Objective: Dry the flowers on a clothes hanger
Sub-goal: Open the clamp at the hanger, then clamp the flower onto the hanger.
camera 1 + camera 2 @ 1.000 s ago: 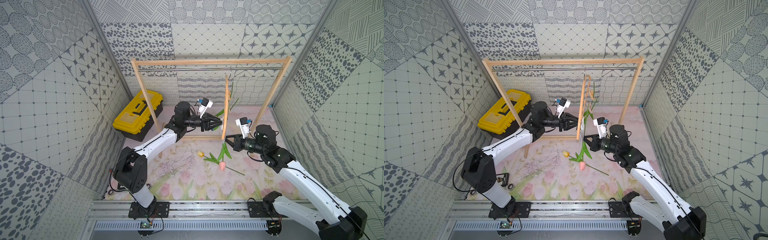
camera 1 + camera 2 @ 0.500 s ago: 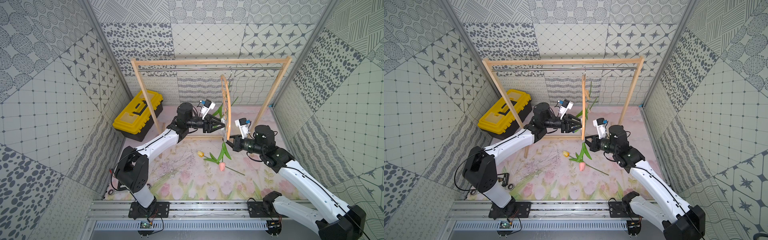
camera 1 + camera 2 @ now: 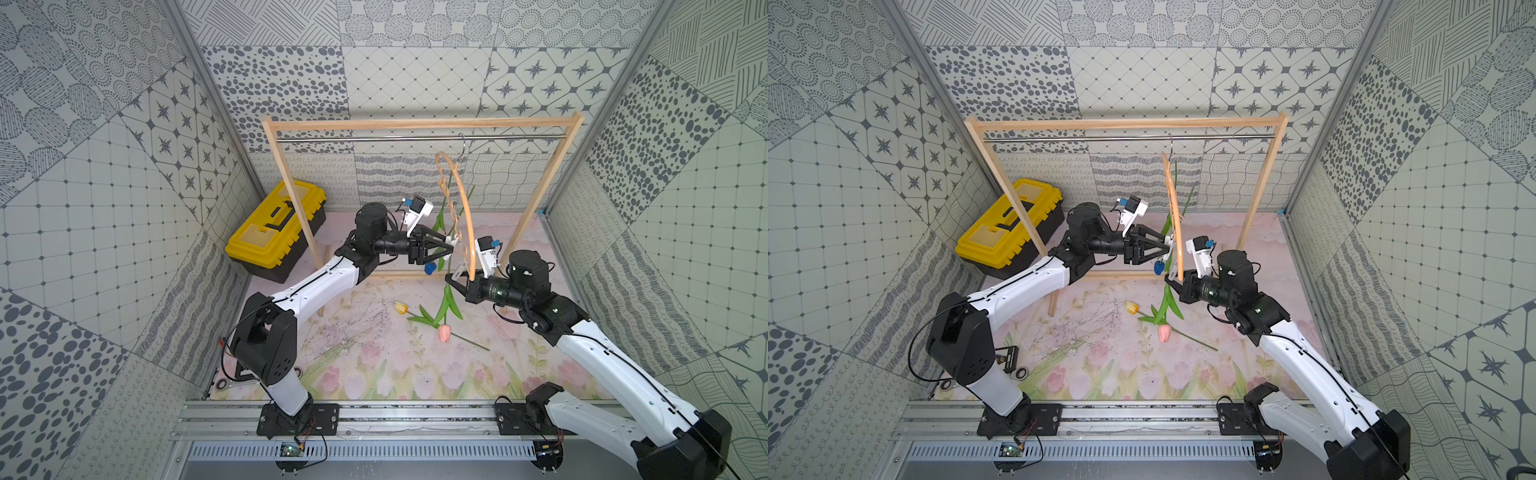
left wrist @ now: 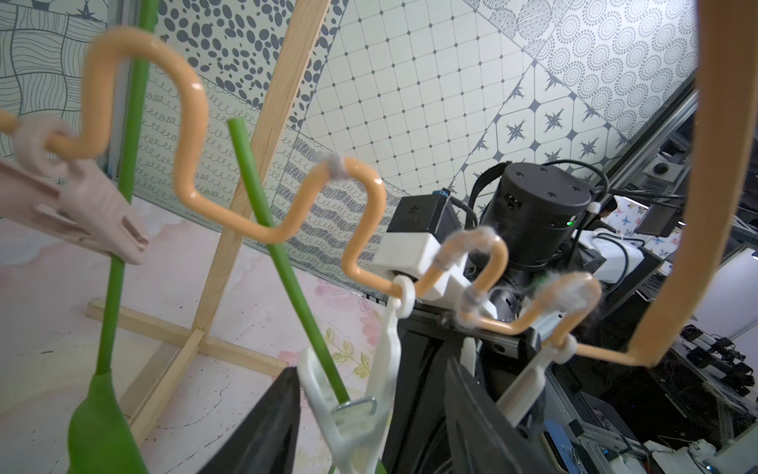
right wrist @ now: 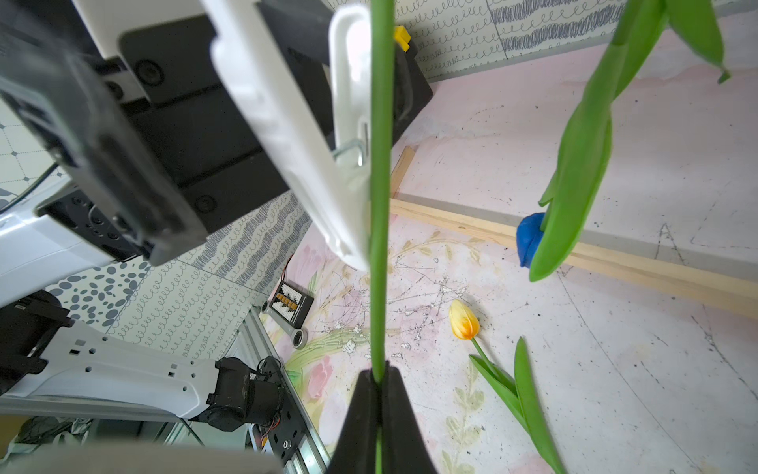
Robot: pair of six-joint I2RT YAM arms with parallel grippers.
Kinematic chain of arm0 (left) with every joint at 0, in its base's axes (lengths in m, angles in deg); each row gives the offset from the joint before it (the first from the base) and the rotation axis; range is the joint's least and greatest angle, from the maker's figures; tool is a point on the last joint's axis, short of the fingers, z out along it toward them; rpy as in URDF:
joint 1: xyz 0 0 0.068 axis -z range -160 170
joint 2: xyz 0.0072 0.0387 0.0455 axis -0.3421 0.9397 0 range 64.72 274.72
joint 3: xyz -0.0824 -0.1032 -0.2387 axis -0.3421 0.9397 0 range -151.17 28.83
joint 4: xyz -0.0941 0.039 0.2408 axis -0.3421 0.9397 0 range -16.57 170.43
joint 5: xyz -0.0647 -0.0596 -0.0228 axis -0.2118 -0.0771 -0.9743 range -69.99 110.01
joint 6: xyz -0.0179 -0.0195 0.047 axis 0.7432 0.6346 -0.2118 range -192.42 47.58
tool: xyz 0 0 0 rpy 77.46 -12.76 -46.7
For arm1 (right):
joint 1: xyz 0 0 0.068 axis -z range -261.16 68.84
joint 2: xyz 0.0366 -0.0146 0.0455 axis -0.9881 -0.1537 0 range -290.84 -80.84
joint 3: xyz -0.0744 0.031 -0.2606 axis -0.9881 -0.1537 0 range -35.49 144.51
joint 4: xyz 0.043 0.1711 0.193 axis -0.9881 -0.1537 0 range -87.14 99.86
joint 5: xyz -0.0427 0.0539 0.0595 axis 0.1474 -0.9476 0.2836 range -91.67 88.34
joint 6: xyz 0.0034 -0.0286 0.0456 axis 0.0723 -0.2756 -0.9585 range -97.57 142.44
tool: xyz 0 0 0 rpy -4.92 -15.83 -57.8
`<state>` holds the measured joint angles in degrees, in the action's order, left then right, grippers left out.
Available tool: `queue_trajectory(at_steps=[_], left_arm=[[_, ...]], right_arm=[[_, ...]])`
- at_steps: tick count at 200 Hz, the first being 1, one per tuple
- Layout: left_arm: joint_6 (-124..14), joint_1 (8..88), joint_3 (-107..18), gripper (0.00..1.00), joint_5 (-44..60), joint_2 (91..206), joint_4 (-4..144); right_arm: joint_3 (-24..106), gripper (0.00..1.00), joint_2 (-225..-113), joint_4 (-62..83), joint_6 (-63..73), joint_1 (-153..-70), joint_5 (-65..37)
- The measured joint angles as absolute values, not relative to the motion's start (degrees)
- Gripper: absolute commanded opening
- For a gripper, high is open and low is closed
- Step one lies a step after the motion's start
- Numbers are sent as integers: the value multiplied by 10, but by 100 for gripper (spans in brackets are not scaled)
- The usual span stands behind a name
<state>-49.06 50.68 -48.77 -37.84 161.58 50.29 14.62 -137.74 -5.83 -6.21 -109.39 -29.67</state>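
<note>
Next, my left gripper squeezes the clothespin (image 4: pixel 353 428) open while my right gripper tilts the stem beside it, because the green stem isn't clamped in the white clothespin (image 4: pixel 331 371) yet.
The clothes hanger (image 3: pixel 466 208) (image 3: pixel 1174 216) hangs edge-on from the steel rail, and its wavy bar (image 4: pixel 190 102) fills the left wrist view. My left gripper (image 3: pixel 451 247) (image 3: pixel 1168 247) (image 4: pixel 371 367) is open, with its fingers on either side of a white clothespin (image 4: pixel 352 410) (image 5: pixel 348 82). A green stem (image 4: pixel 283 254) runs beside that pin. Below it, my right gripper (image 3: pixel 449 279) (image 3: pixel 1169 277) (image 5: pixel 379 369) is shut on the same stem, and the pink tulip (image 3: pixel 444 332) hangs head down. A blue tulip (image 3: pixel 430 268) (image 5: pixel 529 242) hangs from a pink clothespin (image 4: pixel 82 205). A yellow tulip (image 3: pixel 401 307) (image 5: pixel 463 320) lies on the mat.
The wooden frame (image 3: pixel 415 123) with the rail spans the back, and its base bar (image 5: pixel 615 254) lies on the mat. A yellow toolbox (image 3: pixel 276 232) stands at the back left. Twigs (image 3: pixel 353 324) are printed on the floral mat. Small tools (image 3: pixel 1013 357) lie at the front left.
My left gripper has moved a little right towards the hanger and its jaws have spread apart. The hanger has turned slightly, so its arch shows. The right gripper has not moved.
</note>
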Motion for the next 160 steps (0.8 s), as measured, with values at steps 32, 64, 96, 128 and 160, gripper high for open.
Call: queue_trajectory(at_steps=[32,64,96,128,160], left_arm=[[-503,516,-489,59,-367,1616,521],[-527,525,-496,41,-346,1616,547],[-541,527,-497,25,-325,1614,554],[-544,529,-493,15,-309,1613,550],[-522,530,-471,6,-294,1613,510]], right_arm=[[146,0,-1377,-60,-60,-1094,-297],[146,0,-1375,-60,-58,-1094,-297],[146,0,-1373,-60,-58,-1094,-297],[146,0,-1373,-61,-58,-1094,-295],[143,0,-1361,-65,-68,-1093,-248]])
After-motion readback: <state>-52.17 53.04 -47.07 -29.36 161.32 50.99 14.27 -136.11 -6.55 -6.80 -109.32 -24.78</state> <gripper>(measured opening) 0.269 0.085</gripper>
